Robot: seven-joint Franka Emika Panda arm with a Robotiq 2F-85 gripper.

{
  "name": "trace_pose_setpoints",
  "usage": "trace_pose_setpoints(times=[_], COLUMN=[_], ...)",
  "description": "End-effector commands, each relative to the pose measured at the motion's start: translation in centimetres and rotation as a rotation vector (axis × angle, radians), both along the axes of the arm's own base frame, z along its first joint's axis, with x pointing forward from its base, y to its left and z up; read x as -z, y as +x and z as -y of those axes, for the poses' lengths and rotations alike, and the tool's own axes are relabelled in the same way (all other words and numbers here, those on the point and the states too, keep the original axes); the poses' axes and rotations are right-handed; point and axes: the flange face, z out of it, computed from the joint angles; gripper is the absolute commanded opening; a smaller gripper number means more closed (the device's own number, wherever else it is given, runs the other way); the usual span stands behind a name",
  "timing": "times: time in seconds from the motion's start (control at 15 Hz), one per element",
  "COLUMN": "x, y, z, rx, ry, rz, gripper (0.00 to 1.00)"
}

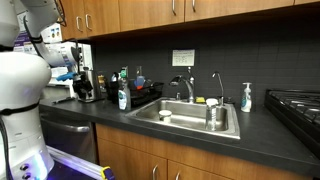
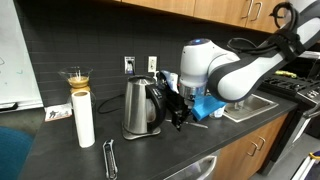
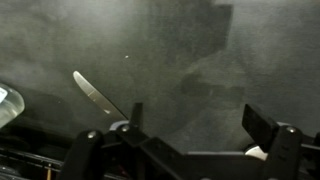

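Note:
Next, my gripper should move outward and turn, because the knife blade [image 3: 97, 96] slants under one finger while the gripper's gap faces empty counter.
In the wrist view my gripper [image 3: 200, 125] stands open over the dark countertop [image 3: 190, 50], with nothing between its two black fingers [image 3: 265, 125]. A knife blade [image 3: 95, 98] lies on the counter to the left, its near end running under the left finger. In an exterior view the gripper [image 2: 178, 116] points down at the counter just beside a steel kettle [image 2: 144, 106], close to it but apart. A blue part [image 2: 206, 105] sits on my wrist. A small white thing [image 3: 262, 151] shows below the right finger.
A white cylinder [image 2: 84, 120] with a glass cup [image 2: 75, 77] behind it stands past the kettle. A metal utensil [image 2: 110, 158] lies near the counter edge. Further along are a sink [image 1: 190, 120] with faucet [image 1: 186, 88], soap bottles [image 1: 246, 97] and a stove [image 1: 298, 105].

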Motion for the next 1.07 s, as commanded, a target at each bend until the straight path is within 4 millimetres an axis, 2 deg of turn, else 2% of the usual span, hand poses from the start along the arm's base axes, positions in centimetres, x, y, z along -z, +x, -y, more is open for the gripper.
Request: trace_pose_setpoints(times=[0.0,0.13,0.4,0.8,1.0], x=[0.3,0.3,1.1,0.9,1.7], y=[0.6,1.1,1.8,3.7,3.5], z=[-2.2,-2.4,-0.9,1.8,2.3], rx=[0.118,0.16,0.209,0.285,0.329], ry=[0.034,0.062,0.062,0.024,0.014], rz=[0.031,0.073,0.134,0.198,0.195], gripper=[1.0,1.0,1.0,1.0,1.0])
